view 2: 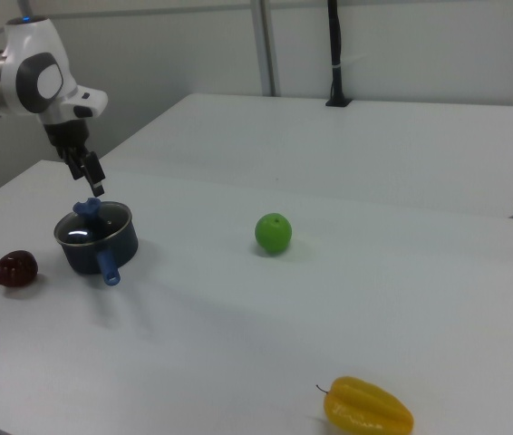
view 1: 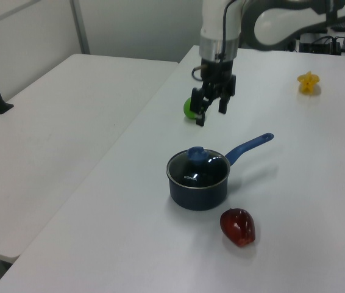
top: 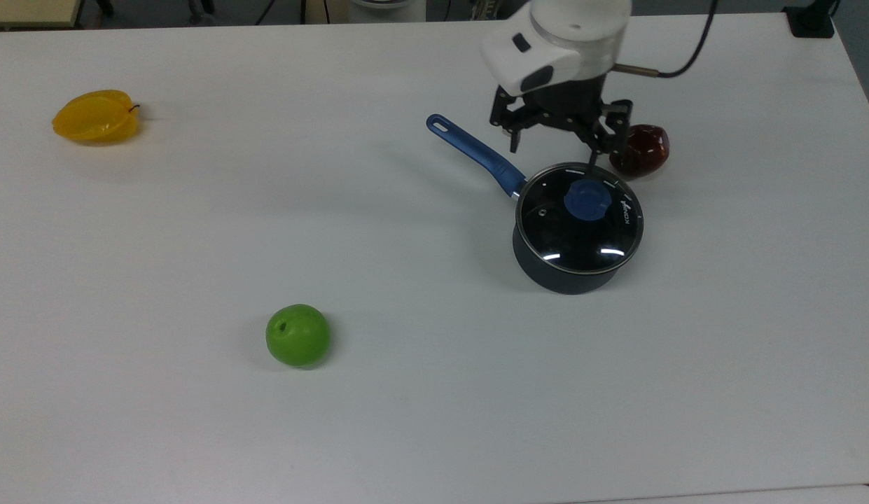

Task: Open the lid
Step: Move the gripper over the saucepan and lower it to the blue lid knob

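The lid (view 1: 198, 167) will lift off in one piece and leave the saucepan standing when the gripper raises the knob, because the metal rim (view 1: 199, 187) only rests along the saucepan's edge.
The lid (top: 557, 234) is a clear glass disc with a metal rim and a blue knob (top: 587, 198). It rests on a dark saucepan (top: 564, 278) whose blue handle (top: 476, 150) points to the top view's upper left. My gripper (top: 554, 150) hangs open in the air, with nothing between its fingers, just past the pan's far rim in the top view. In the left view the gripper (view 1: 212, 115) hovers above and behind the lid (view 1: 198, 170). In the right view the gripper (view 2: 90, 179) is just over the knob (view 2: 87, 209), apart from it.
A dark red fruit (top: 644, 149) lies close to the pan at the top view's right, partly behind a finger. A green apple (top: 297, 334) sits at the lower left and a yellow starfruit (top: 96, 116) at the far left. A second white table (view 1: 56, 140) adjoins.
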Available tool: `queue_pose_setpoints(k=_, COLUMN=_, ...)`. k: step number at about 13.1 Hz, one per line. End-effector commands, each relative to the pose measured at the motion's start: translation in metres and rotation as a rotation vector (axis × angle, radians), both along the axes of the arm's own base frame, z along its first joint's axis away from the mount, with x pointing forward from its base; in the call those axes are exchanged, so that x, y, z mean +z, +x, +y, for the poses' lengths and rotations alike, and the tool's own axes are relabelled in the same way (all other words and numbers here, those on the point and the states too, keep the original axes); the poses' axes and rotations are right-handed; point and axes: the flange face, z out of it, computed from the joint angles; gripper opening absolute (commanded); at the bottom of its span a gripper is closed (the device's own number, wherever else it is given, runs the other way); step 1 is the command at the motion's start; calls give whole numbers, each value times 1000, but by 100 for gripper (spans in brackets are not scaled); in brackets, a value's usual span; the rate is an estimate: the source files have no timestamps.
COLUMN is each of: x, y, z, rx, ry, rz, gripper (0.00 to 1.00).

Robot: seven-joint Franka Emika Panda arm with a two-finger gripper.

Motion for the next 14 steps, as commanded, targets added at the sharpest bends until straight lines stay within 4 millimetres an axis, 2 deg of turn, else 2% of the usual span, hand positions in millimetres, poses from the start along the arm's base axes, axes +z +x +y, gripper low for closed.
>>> queue_pose_setpoints(k=1, x=-11, y=14, z=21, rx=-118, ry=24, rz=-46, gripper=100)
queue_pose_setpoints(k=5, x=-40, y=10, z=45, rx=-92, ry=8, rz=-17, gripper=100)
queue_pose_setpoints(k=6, x=-56, y=11, z=48, rx=-90, ry=-10, rz=-3, gripper=100)
queue_pose_setpoints(k=7, x=-60, y=12, z=48, rx=-97, ry=-14, rz=2, gripper=100)
queue_pose_setpoints(k=9, x=-65, y=8, z=57, rx=-105, ry=-22, rz=5, gripper=100)
queue_pose_setpoints(k=11, x=-67, y=10, z=57, rx=-163, ry=-21, rz=-13, gripper=95)
queue_pose_setpoints(k=13, x=-67, y=12, z=56, rx=-193, ry=-13, rz=-23, gripper=84)
queue_pose_setpoints(k=14, x=-66, y=12, z=57, rx=-211, ry=-8, rz=-26, gripper=84)
